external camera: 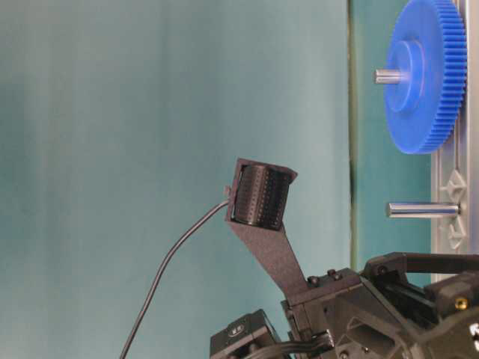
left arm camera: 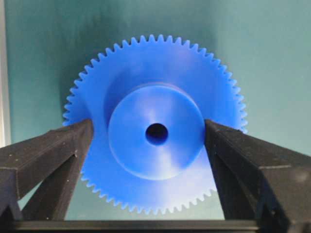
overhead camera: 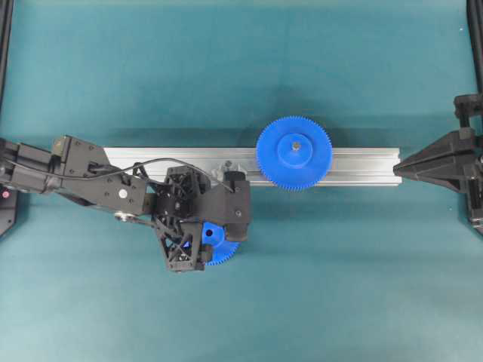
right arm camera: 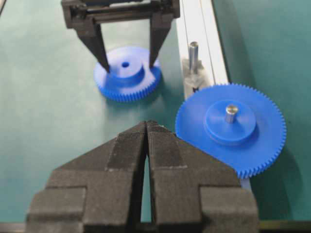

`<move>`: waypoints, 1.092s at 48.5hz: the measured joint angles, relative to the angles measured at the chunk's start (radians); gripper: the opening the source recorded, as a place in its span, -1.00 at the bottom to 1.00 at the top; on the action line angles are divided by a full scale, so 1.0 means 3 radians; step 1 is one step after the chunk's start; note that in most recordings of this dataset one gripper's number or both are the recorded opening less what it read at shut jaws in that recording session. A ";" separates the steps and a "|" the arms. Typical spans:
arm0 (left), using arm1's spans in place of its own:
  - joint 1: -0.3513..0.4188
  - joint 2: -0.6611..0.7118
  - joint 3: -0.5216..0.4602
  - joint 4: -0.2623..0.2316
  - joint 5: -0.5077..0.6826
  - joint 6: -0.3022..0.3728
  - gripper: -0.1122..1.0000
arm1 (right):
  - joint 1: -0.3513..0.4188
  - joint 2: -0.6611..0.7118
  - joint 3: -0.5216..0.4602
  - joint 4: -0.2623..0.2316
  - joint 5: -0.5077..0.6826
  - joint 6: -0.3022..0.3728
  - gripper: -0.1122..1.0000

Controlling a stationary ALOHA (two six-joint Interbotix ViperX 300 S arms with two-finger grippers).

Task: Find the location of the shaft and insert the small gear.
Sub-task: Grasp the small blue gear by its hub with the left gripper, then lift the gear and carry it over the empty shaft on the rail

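The larger blue gear's rim (overhead camera: 259, 157) is close to the shaft, so the small gear (overhead camera: 219, 244) will mesh with that rim when I put the small gear in.
The small gear (left arm camera: 155, 145) lies flat on the teal mat, hub up, its dark centre hole showing. My left gripper (left arm camera: 148, 127) is open and straddles the raised hub, one finger (left arm camera: 58, 150) on each side, low over the toothed disc. In the right wrist view the same gear (right arm camera: 127, 77) sits left of the rail with the left gripper's fingers (right arm camera: 99, 43) around its hub. The shaft (right arm camera: 193, 51) stands bare on the rail, just beyond the gear's right side; it also shows as the shaft (external camera: 419, 209) in the table-level view. My right gripper (right arm camera: 147, 125) is shut and empty, well away.
The larger blue gear (overhead camera: 293, 154) sits on its own grey pin on the aluminium rail (overhead camera: 362, 162). The shut right gripper (overhead camera: 398, 167) points at the rail's right end. The left arm (overhead camera: 90, 170) crosses the rail's left part. Black frame posts stand at the edges.
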 measured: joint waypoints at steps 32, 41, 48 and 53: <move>-0.0015 -0.0199 -0.0215 0.0000 0.0716 0.0240 0.36 | 0.0000 -0.0102 0.0036 0.0000 0.0000 0.0000 -0.69; 0.0020 -0.0363 -0.0424 0.0000 0.1079 0.0404 0.36 | -0.0015 -0.0107 0.0072 0.0000 0.0005 0.0000 -0.69; 0.0128 -0.0481 -0.0552 0.0000 0.1232 0.0532 0.36 | -0.0020 -0.0112 0.0072 0.0000 0.0000 0.0000 -0.69; 0.0240 -0.0578 -0.0603 0.0000 0.1243 0.0634 0.36 | -0.0020 -0.0123 0.0066 0.0000 0.0000 0.0000 -0.69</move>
